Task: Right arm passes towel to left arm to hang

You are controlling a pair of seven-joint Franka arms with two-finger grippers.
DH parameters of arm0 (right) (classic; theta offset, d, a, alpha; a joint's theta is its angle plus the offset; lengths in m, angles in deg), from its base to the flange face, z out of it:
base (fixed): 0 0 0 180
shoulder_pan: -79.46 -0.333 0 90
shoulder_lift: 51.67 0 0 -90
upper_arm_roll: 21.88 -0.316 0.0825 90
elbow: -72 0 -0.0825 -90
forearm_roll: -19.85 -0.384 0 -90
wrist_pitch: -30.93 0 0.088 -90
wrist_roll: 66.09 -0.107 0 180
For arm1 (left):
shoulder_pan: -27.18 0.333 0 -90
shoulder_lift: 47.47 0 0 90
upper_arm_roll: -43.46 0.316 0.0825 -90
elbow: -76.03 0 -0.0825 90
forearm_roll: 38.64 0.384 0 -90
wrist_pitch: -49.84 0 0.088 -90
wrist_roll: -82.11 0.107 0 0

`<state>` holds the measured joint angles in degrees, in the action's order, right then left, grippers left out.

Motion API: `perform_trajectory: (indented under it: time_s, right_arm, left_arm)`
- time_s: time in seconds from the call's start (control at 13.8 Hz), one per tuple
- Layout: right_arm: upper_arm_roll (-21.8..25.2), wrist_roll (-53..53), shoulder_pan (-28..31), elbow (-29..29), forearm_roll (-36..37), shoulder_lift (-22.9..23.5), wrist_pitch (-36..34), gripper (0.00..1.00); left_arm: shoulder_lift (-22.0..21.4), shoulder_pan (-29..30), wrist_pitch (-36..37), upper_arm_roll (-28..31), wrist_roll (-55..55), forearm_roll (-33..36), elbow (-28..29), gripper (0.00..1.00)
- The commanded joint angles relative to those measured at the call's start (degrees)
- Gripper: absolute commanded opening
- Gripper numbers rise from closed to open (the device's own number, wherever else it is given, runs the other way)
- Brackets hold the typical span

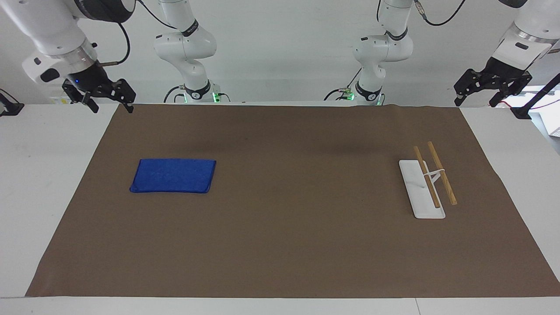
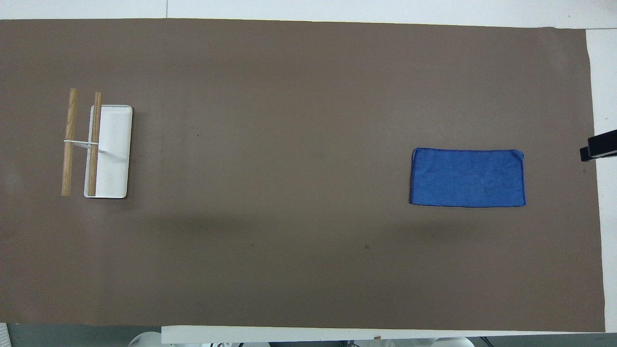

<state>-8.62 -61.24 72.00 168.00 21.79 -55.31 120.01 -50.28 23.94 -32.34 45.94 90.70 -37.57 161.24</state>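
Observation:
The flat blue towel has open mat all (image 2: 550,173) around it, so the robot's right gripper should keep going down to the towel's middle (image 2: 467,177) and close on the cloth there.
The blue towel (image 1: 173,175) lies flat on the brown mat toward the right arm's end of the table; it also shows in the overhead view (image 2: 466,177). The white rack (image 1: 421,195) with two wooden rods (image 1: 442,173) stands toward the left arm's end, and shows in the overhead view (image 2: 114,154). My right gripper (image 1: 110,107) is open and empty, up in the air over the mat's side edge, about midway along it. One of its fingertips (image 2: 599,150) shows at the overhead view's edge. My left gripper (image 1: 474,101) is open and empty, and waits raised over the table's robots' end.
A brown mat (image 1: 280,245) covers most of the white table (image 1: 39,183). The white lower parts of my own two arms, with green lights (image 1: 188,48) (image 1: 380,48), stand at the robots' end, between my grippers.

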Motion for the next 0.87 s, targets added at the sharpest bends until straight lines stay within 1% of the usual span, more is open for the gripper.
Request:
perform_trajectory:
  time_s: [0.0, 0.07, 0.22, 0.29, 0.36, 0.51, 0.65, 0.8]
  right_arm:
    - [-0.24, -4.75, -3.17, 11.27, -0.18, 0.12, 12.56, 1.0]
    - [-0.25, -5.63, -3.79, 15.06, -0.44, 0.73, 17.14, 1.0]
    - [-0.16, -7.83, -3.71, 21.22, -5.34, 2.31, 24.71, 1.0]
    - [-0.16, -7.75, -3.71, 22.99, -7.98, 3.8, 27.18, 1.0]
    - [-0.16, -6.79, -4.06, 24.31, -8.35, 5.21, 29.29, 1.0]
    - [-0.16, -2.15, -3.71, 27.12, -8.36, 6.36, 32.46, 1.0]
    - [-0.07, -0.55, -3.18, 31.25, -7.66, 6.02, 34.75, 0.95]
    - [-0.16, -0.63, -4.06, 35.2, -3.98, 5.4, 37.74, 0.88]
  left_arm:
    - [-0.88, 0.25, 0.71, -0.2, 0.91, 1.04, 0.75, 1.0]
    - [-0.88, 0.25, 0.71, -0.2, 0.91, 1.04, 0.75, 1.0]
    - [-0.88, 0.25, 0.71, -0.2, 0.91, 1.04, 0.75, 1.0]
    - [-0.88, 0.25, 0.71, -0.2, 0.91, 1.04, 0.75, 1.0]
    - [-0.88, 0.25, 0.71, -0.2, 0.91, 1.04, 0.75, 1.0]
    - [-1.05, 0.25, 1.67, -0.2, 0.91, 1.04, 1.1, 1.0]
    - [-1.14, 0.25, 1.59, -0.2, 0.91, 1.04, 1.1, 1.0]
    - [-1.06, 0.25, 1.59, -0.2, 0.91, 1.13, 1.1, 1.0]
